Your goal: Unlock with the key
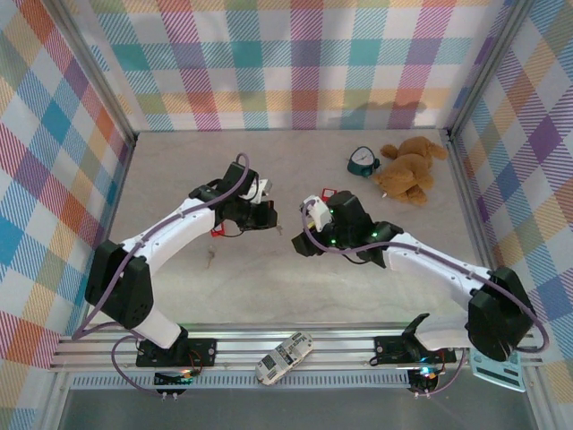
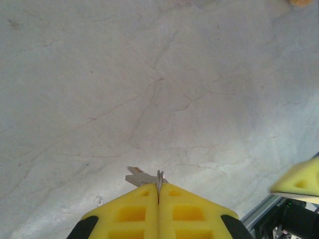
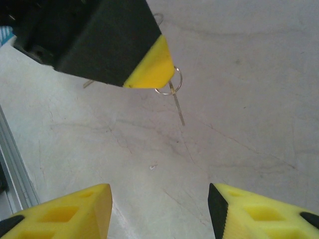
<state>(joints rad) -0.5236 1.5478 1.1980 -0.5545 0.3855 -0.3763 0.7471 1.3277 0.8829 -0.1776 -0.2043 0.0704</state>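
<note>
The wire ring (image 3: 175,86) sticks out from the fingers toward the robot's open right gripper, so the robot's left gripper should keep its hold until the right gripper closes on the ring.
My left gripper (image 2: 158,188) is shut on a small metal key (image 2: 137,178), pinching its ring edge-on between the yellow fingers; the blade pokes out to the left, above the table. In the right wrist view the left gripper's fingertips (image 3: 147,67) hold the wire ring (image 3: 169,85), and the key (image 3: 178,108) hangs thin below it. My right gripper (image 3: 159,211) is open and empty, facing the key from a short way off. From above, the left gripper (image 1: 271,218) and right gripper (image 1: 298,240) nearly meet at mid-table.
A small teal round object with a dark loop (image 1: 362,161) lies at the back right beside a brown teddy bear (image 1: 410,167). Checked walls enclose the pale table (image 1: 179,179). A white device (image 1: 284,356) rests on the front rail.
</note>
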